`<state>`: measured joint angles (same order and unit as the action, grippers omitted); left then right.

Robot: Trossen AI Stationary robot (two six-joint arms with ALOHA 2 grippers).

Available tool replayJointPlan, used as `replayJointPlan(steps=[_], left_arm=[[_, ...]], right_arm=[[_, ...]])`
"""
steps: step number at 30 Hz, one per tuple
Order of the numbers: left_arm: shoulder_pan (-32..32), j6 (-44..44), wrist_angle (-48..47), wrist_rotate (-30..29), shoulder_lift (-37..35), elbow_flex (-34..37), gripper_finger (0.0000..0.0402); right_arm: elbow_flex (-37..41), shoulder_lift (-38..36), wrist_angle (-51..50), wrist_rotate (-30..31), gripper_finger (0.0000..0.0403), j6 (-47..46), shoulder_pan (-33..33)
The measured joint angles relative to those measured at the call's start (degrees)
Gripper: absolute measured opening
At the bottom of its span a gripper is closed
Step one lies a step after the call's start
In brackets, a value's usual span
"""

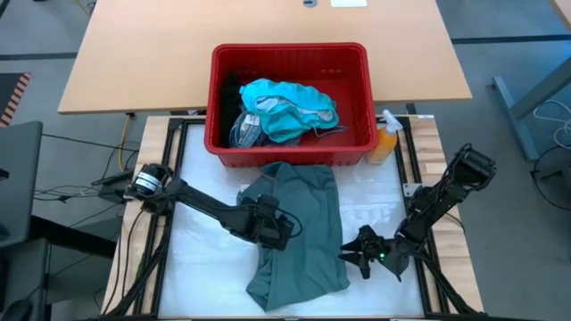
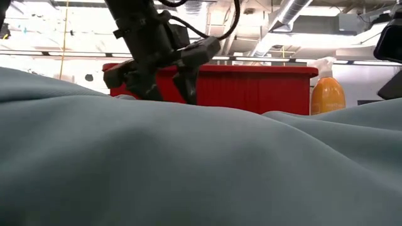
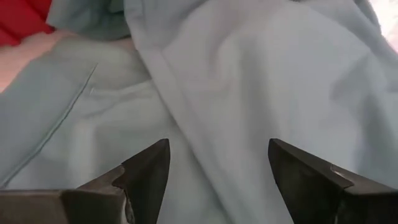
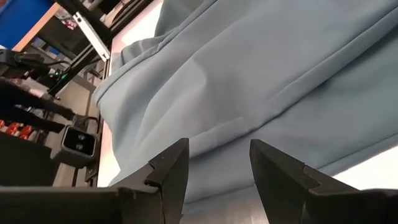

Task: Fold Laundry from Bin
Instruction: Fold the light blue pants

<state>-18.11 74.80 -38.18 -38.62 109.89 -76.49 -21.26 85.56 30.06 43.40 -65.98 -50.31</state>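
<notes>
I expect the garment (image 1: 308, 242) to bunch up and slide clear when I pull its raised fold, because the grey-green garment's far end (image 1: 308, 170) lies loose against the red bin.
A dull grey-green garment (image 1: 303, 223) lies rumpled on the white table top, its far end against the red bin (image 1: 290, 49). In the bin lie bright teal laundry (image 1: 285, 107), a black piece (image 1: 230, 94) and a striped cloth (image 1: 245, 132). My left gripper (image 1: 278, 230) stands open over the garment's left side, slanting down, and the cloth (image 3: 249, 74) fills its wrist view. My right gripper (image 1: 357, 254) is open at the garment's right edge, near the table's front. The cloth (image 4: 249, 74) lies just beyond its fingers. My left gripper (image 3: 217, 146) stands open over a raised fold of the garment (image 3: 186, 124). Whether its fingertips touch the cloth, I cannot tell; in the low view the cloth's ridge (image 2: 201, 163) hides them.
An orange spray bottle (image 1: 385, 143) stands at the bin's right near corner. A wooden table (image 1: 268, 27) lies beyond the bin. Bare white table top (image 1: 205, 267) shows left of the garment, and black frame rails (image 1: 169, 178) run along the table's sides.
</notes>
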Motion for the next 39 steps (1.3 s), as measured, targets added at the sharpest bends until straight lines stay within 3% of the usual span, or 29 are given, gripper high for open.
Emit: replayJointPlan(steps=[10, 17, 28, 33, 39], left_arm=[[0.41, -2.94, 7.1, -0.03, 4.07, -0.01, 0.0261], [3.14, -7.73, 14.69, 6.91, 8.26, 0.0, 0.0261], [2.91, -16.47, 32.97, 5.47, 8.77, -0.04, 0.025], [2.69, -16.75, 32.66, 6.59, 9.23, 0.0, 0.0187], [1.63, -18.95, 32.75, 6.89, 9.24, 0.0, 0.0041]], right_arm=[[0.0, -0.01, 0.33, -0.26, 0.0198, -1.68, -0.11], [-0.21, 0.0, -0.22, 0.42, 0.0198, -0.23, -2.67], [-0.15, 0.02, -3.13, 1.75, 0.0198, 0.49, -2.82], [-0.15, 0.02, -5.7, 1.73, 0.0198, -0.43, -2.83], [-0.15, 0.02, -14.58, 8.67, 0.0188, -17.29, -3.53]])
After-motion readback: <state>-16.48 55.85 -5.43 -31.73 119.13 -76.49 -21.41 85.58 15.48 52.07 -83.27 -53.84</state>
